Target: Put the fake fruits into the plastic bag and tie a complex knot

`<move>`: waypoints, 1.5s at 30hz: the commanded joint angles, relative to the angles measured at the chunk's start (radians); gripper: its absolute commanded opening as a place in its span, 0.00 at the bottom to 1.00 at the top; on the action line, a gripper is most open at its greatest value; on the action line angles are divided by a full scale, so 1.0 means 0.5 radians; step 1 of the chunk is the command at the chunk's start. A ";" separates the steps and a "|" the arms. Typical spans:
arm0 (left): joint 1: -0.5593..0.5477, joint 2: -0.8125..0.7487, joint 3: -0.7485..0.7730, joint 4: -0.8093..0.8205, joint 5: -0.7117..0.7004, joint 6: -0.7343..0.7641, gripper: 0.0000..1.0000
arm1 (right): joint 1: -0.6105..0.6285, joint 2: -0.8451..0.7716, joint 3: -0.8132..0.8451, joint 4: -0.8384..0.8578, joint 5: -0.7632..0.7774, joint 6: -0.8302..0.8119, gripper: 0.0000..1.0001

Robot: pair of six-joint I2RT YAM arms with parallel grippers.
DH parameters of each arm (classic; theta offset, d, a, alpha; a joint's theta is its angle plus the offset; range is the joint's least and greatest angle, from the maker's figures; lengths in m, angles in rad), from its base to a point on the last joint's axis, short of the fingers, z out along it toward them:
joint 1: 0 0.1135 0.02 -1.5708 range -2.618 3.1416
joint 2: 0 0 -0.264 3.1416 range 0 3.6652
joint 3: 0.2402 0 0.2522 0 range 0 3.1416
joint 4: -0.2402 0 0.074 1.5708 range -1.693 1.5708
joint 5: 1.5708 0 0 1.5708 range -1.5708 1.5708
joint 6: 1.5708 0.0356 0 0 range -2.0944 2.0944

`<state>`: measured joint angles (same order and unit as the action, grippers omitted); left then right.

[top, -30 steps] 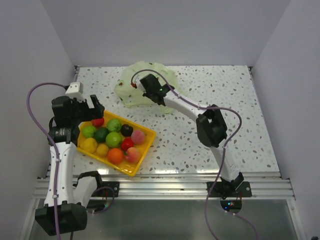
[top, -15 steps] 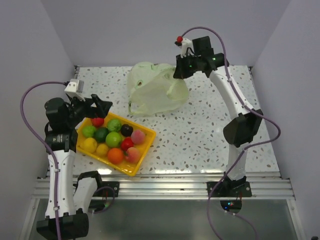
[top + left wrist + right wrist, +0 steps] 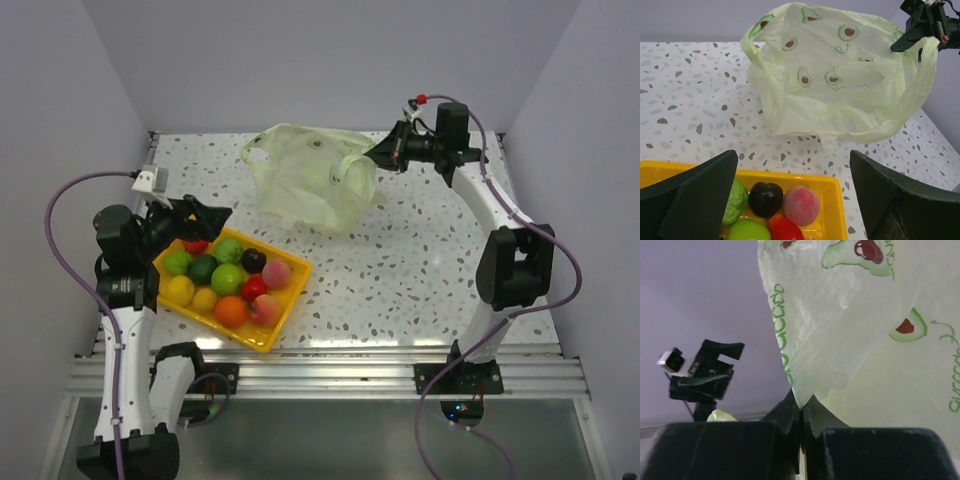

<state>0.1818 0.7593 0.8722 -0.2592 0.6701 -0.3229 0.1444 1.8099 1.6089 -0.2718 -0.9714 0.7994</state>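
The bag's free side (image 3: 262, 182) is hanging loose, away from the robot's right gripper, so the left gripper should pinch that side and help move the bag next to the tray (image 3: 332, 268).
The pale green plastic bag (image 3: 310, 180) with avocado prints hangs over the back of the table, lifted by one edge. My right gripper (image 3: 380, 153) is shut on the bag's right edge, seen close in the right wrist view (image 3: 801, 402). The bag also shows in the upper part of the left wrist view (image 3: 840, 75). The fake fruits (image 3: 228, 278) lie in the yellow tray (image 3: 270, 335) at the front left; a dark purple one (image 3: 766, 198) and a pink one (image 3: 801, 205) show below my left gripper (image 3: 790, 200). My left gripper (image 3: 215, 213) is open and empty above the tray's far edge. No knot shows.
The speckled table (image 3: 420, 270) is walled by grey panels on three sides. An aluminium rail (image 3: 330, 375) runs along the near edge. The left arm shows in the right wrist view (image 3: 702, 375).
My right gripper has lifted the bag off the table and carried its edge to the right and back. The bag now hangs stretched open. My left gripper has shifted slightly right.
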 commanded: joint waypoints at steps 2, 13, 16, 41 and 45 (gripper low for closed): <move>-0.011 -0.037 -0.170 0.215 0.031 -0.096 1.00 | 0.003 -0.138 -0.262 0.953 -0.257 0.815 0.00; -0.244 0.420 -0.330 0.653 -0.076 -0.385 1.00 | 0.003 -0.141 -0.779 2.029 -0.226 1.638 0.00; -0.317 0.558 -0.361 0.736 -0.122 -0.434 1.00 | 0.009 -0.150 -0.788 2.099 -0.220 1.684 0.00; -0.686 1.402 -0.177 1.451 -0.110 -0.949 0.21 | 0.027 -0.211 -1.070 1.933 -0.367 1.331 0.00; -0.686 1.381 -0.195 1.424 -0.134 -0.953 0.24 | 0.024 -0.242 -1.086 1.940 -0.364 1.331 0.00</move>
<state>-0.1577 1.4822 0.7738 0.3923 0.5987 -0.7853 0.1570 1.7584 1.0706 0.6876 -1.1294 1.4979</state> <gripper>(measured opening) 0.176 0.011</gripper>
